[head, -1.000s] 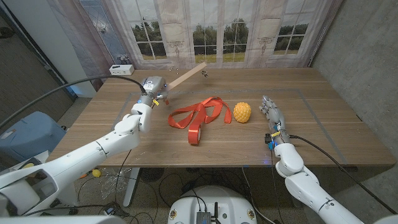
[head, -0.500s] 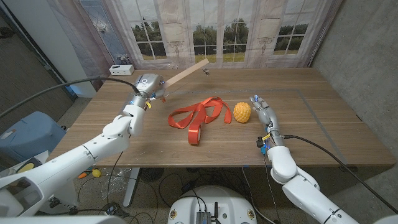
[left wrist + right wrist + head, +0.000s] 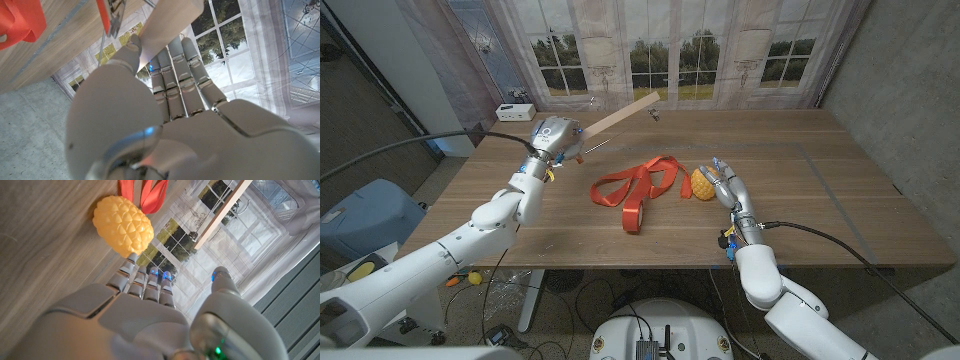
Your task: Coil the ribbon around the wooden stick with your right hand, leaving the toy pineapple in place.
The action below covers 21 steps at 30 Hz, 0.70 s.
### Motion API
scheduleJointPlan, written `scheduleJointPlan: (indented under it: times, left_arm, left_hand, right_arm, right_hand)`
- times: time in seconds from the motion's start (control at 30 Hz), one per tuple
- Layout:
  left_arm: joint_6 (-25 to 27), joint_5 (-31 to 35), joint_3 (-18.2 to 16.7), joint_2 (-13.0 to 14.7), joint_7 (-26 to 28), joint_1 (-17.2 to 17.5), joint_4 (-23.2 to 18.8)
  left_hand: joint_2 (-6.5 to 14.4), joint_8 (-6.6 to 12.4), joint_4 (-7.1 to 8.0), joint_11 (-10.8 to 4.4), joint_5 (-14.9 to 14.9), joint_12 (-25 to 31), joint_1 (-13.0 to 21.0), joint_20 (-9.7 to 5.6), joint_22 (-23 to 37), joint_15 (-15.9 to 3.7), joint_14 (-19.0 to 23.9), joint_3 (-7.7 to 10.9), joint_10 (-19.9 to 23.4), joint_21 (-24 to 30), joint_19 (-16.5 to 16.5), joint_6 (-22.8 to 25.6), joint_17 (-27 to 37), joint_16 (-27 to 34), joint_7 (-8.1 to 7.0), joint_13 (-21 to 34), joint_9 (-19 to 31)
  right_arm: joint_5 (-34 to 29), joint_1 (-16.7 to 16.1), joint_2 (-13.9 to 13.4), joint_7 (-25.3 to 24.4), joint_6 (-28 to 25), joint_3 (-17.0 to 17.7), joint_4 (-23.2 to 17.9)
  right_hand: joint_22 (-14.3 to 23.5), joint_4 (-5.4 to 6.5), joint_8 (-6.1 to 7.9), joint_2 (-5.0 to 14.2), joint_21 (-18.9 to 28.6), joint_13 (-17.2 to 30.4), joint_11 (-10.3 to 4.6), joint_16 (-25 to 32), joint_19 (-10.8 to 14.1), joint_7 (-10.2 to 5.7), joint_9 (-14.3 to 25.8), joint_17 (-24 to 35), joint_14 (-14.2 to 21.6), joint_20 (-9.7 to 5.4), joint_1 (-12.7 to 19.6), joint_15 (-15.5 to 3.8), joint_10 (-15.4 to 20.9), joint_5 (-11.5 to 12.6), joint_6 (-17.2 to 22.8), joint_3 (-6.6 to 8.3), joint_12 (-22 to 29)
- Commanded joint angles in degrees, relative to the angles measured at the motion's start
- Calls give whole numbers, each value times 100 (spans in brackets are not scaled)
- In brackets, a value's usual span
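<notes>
My gripper will lift the red ribbon's roll (image 3: 632, 216), and its tail should hang down and stay partly lying by the toy pineapple, because loose loops (image 3: 667, 164) trail behind.
My left hand (image 3: 558, 135) holds the flat wooden stick (image 3: 623, 115) up in the air over the far left of the table; the left wrist view shows the stick (image 3: 170, 15) pinched between my thumb and nearly straight fingers. The red ribbon (image 3: 638, 186) lies in loose loops at the table's middle, also seen as red ribbon (image 3: 145, 192). The yellow toy pineapple (image 3: 703, 183) sits just right of the ribbon. My right hand (image 3: 727, 187) is open with fingers spread, right beside the pineapple (image 3: 123, 225); I cannot tell whether it touches it.
A white box (image 3: 516, 111) sits at the table's far left edge. A window with curtains stands behind the table (image 3: 820, 190). Bare wood extends to the right of my right hand.
My right hand has swung left from the table's right part up to the pineapple. My left hand has lifted the stick slightly higher. The ribbon has not moved; the pineapple has shifted slightly left.
</notes>
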Motion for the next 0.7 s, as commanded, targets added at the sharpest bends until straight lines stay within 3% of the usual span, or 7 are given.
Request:
scheduleJointPlan:
  times: [0.03,0.13,0.23,0.7]
  left_arm:
    - [-286,160,-216,49,211,231,-19]
    - [-359,180,-238,31,262,233,13]
    - [-431,181,-257,27,272,235,32]
    - [-637,185,-407,59,490,386,48]
  left_hand:
    - [705,20,19,-402,69,9,799,-185,-5,-1336,962,23,367,63,-38,403,45,-25,-399,35,685]
    - [702,17,21,-398,70,7,793,-192,-8,-1336,969,19,361,80,-43,404,62,-38,-393,44,680]
    - [698,15,20,-388,71,3,791,-195,-10,-1336,973,16,360,92,-52,404,75,-48,-405,45,675]
    - [686,9,5,-412,72,-7,800,-171,-15,-1340,1013,6,407,175,-89,424,156,-97,-408,36,653]
  right_arm:
    - [-1015,-207,-16,-339,-1397,-527,-838]
    - [-1235,-204,-15,-332,-1761,-680,-1009]
    - [-1395,-168,-29,-218,-2184,-824,-1191]
    - [-1792,212,115,144,-3520,-1506,-1454]
  right_hand:
    - [21,-52,10,6,3,32,-30,-6,7,-12,9,7,22,-18,103,-49,69,-8,51,24,29]
    - [35,-67,4,-22,93,36,-49,21,251,-6,13,12,152,-33,195,-91,131,-19,94,35,26]
    - [42,-67,16,-39,120,38,-54,41,331,-9,15,16,231,-41,227,-128,197,-24,152,33,38]
    - [45,-52,-25,-77,57,42,-126,0,201,-30,18,27,179,-52,267,-138,134,-28,102,14,-13]
